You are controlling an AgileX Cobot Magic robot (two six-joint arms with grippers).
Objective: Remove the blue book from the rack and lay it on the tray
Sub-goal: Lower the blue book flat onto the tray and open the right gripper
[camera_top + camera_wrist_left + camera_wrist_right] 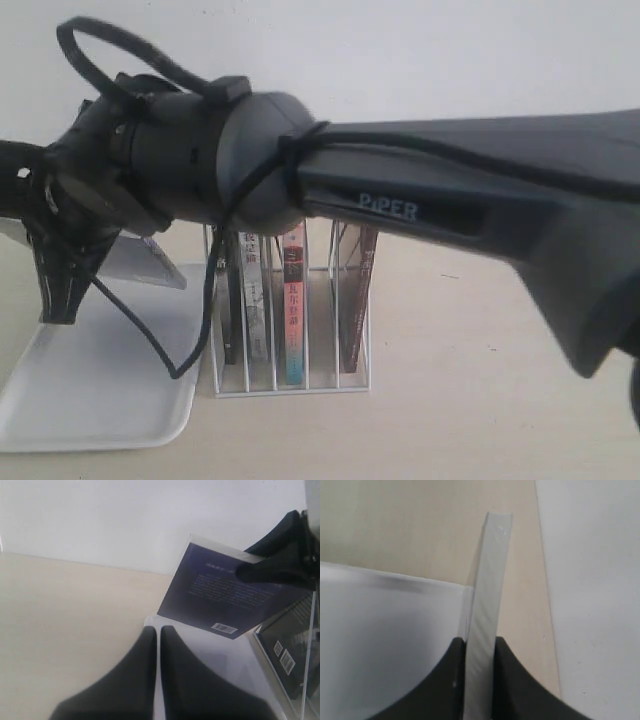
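The blue book's back cover (215,587) faces down above the empty white tray (110,370), so my right gripper should keep bringing the book down until I can let it go inside.
The blue book (487,580) is pinched edge-on between the fingers of my right gripper (480,645), which is shut on it. It hangs tilted above the white tray (80,400), its back cover and barcode showing as the blue book (220,590). One corner of the blue book (150,262) shows under the right arm's wrist, left of the white wire rack (290,385). My left gripper (156,629) is shut and empty, its tips near a corner of the tray (210,650). It points nearly level across the table toward the wall.
The right arm (450,190) stretches across the view in front of the rack. Several books still stand in the rack, among them a maroon one (355,300) and one with a red and teal spine (293,310). A white wall stands close behind.
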